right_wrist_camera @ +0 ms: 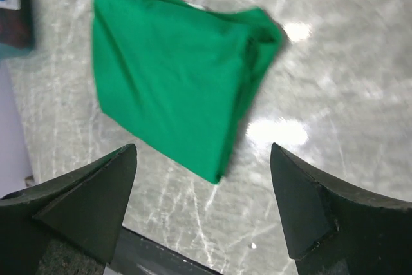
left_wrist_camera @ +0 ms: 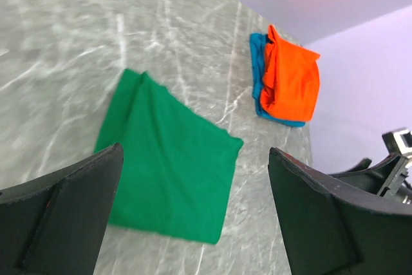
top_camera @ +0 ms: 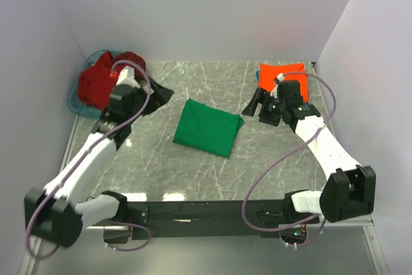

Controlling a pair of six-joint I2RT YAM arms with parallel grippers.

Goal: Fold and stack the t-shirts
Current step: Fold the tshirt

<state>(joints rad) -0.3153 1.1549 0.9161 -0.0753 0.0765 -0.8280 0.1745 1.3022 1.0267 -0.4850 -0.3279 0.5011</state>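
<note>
My right gripper should keep going down, because the green t-shirt (top_camera: 205, 128) lies folded with its short edge lined up with the gripper's open fingers. The gripper should go on down until its fingers close on that edge's middle (top_camera: 235, 137).
A folded green t-shirt (top_camera: 208, 127) lies flat in the middle of the marble table; it also shows in the left wrist view (left_wrist_camera: 168, 160) and the right wrist view (right_wrist_camera: 174, 71). A folded orange t-shirt (top_camera: 275, 73) lies on a blue one (left_wrist_camera: 259, 62) at the far right; in the left wrist view the orange one (left_wrist_camera: 293, 80) is on top. A crumpled red t-shirt (top_camera: 100, 82) sits in a bin at the far left. My left gripper (top_camera: 156, 96) is open and empty, left of the green shirt. My right gripper (top_camera: 256, 105) is open and empty, right of it.
A light blue bin (top_camera: 74, 98) holds the red shirt at the far left. White walls close in the table on three sides. A black rail (top_camera: 206, 210) runs along the near edge between the arm bases.
</note>
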